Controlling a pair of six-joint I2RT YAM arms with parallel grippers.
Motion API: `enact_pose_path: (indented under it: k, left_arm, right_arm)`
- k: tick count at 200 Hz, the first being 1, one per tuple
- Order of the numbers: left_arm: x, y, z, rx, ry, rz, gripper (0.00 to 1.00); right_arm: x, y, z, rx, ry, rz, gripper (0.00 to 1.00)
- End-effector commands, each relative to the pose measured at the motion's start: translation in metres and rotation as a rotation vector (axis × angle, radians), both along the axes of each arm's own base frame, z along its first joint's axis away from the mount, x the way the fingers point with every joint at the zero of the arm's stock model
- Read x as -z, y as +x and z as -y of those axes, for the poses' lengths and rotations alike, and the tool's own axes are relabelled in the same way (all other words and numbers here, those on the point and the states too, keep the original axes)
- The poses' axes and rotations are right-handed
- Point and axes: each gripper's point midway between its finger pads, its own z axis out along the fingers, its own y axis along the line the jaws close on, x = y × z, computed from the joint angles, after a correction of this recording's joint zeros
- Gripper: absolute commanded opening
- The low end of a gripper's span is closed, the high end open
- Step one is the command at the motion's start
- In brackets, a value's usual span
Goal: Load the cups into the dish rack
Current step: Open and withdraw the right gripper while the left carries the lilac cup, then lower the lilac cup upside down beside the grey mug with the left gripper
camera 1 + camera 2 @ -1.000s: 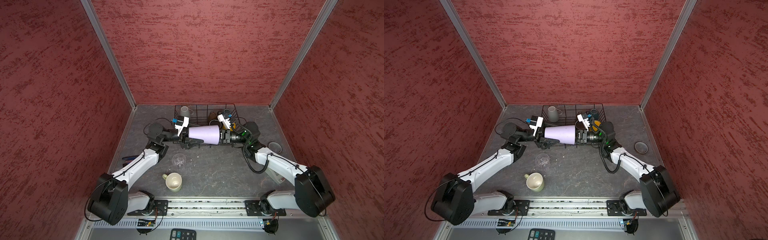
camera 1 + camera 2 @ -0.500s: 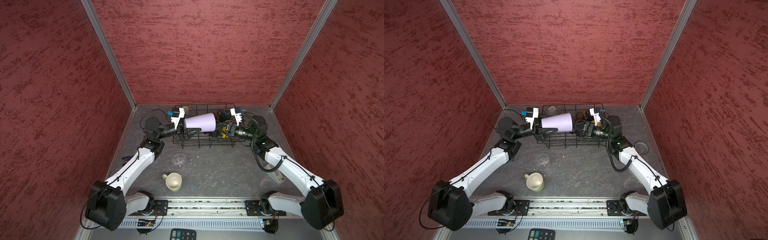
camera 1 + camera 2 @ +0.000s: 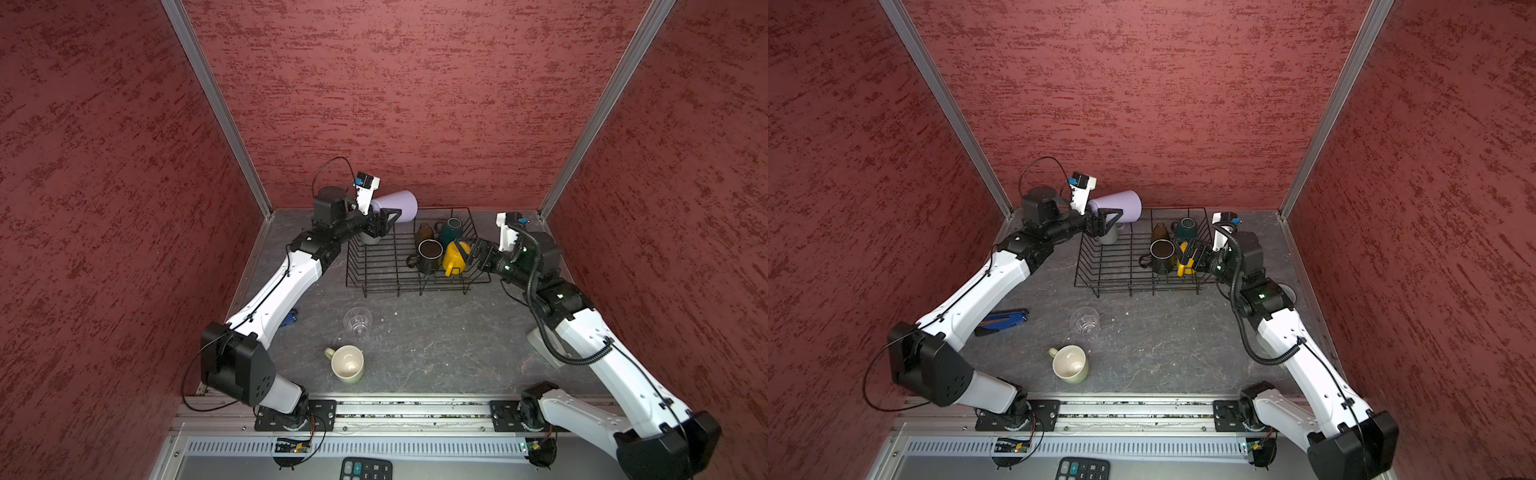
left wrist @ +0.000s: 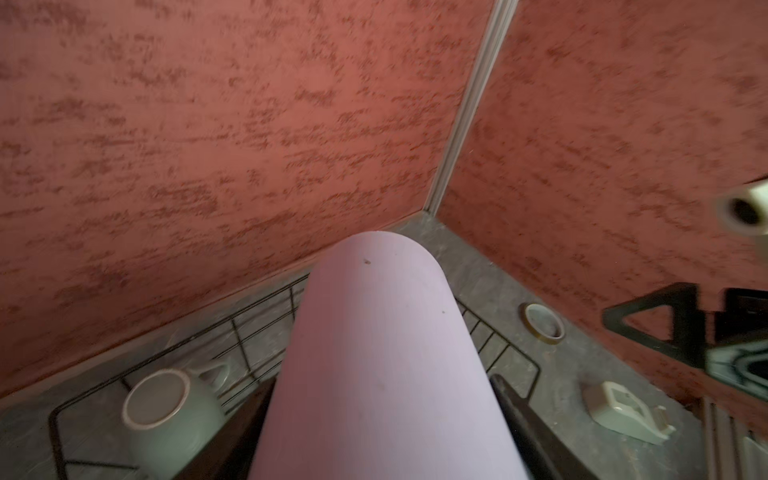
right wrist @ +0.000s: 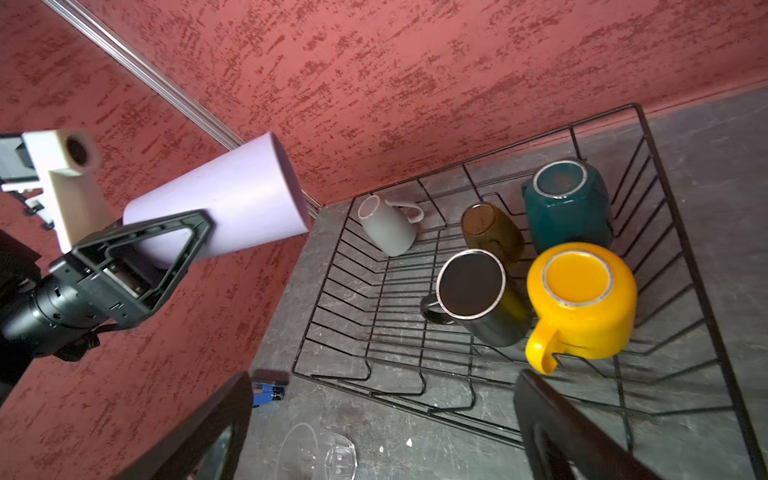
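Observation:
The lilac tumbler point(image 3: 407, 205) points away from my left gripper with its opening first. I keep tipping it down into the gap point(image 3: 400, 239) beside the grey mug until the tumbler stands.
My left gripper point(image 3: 392, 212) point(image 4: 380, 415) is shut on the lilac tumbler point(image 3: 397, 205) point(image 3: 1119, 205) point(image 5: 232, 199). It holds the tumbler on its side in the air over the back left corner of the dish rack point(image 3: 399, 284) point(image 5: 463, 165). Inside the rack are grey point(image 5: 388, 232), brown point(image 5: 492, 232), teal point(image 5: 567, 208), black point(image 5: 473, 295) and yellow point(image 5: 582, 299) mugs. My right gripper point(image 3: 465, 253) point(image 5: 382, 415) is open and empty at the rack's right side, beside the yellow mug. A clear glass point(image 3: 357, 324) and a pale-green mug point(image 3: 348, 365) lie on the table in front.
A blue tool point(image 3: 1003, 320) lies on the table under the left arm. A tape roll point(image 4: 542, 322) and a grey tape dispenser point(image 4: 623, 411) sit on the right. Red walls close in the back and both sides. A calculator point(image 3: 365, 469) lies below the rail.
The right gripper let go of the tumbler, opened wide and drew back to the right. The left gripper carried the tumbler back to the rack's left corner.

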Motion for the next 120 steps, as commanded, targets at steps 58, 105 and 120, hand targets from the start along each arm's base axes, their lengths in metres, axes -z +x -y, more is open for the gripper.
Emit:
enact_pose_path:
  k: [58, 105, 120]
  left_arm:
    - [0.088, 0.063, 0.006, -0.18, 0.403, -0.305, 0.0]
    - [0.119, 0.088, 0.017, -0.205, 0.502, -0.332, 0.0]
    - [0.128, 0.096, 0.02, -0.216, 0.527, -0.326, 0.0]
  right_arm:
    - [0.019, -0.005, 0.006, 0.005, -0.053, -0.023, 0.99]
    - [0.026, -0.005, 0.003, -0.012, -0.045, -0.043, 0.99]
    - [0.028, -0.006, 0.002, -0.014, -0.04, -0.044, 0.99]
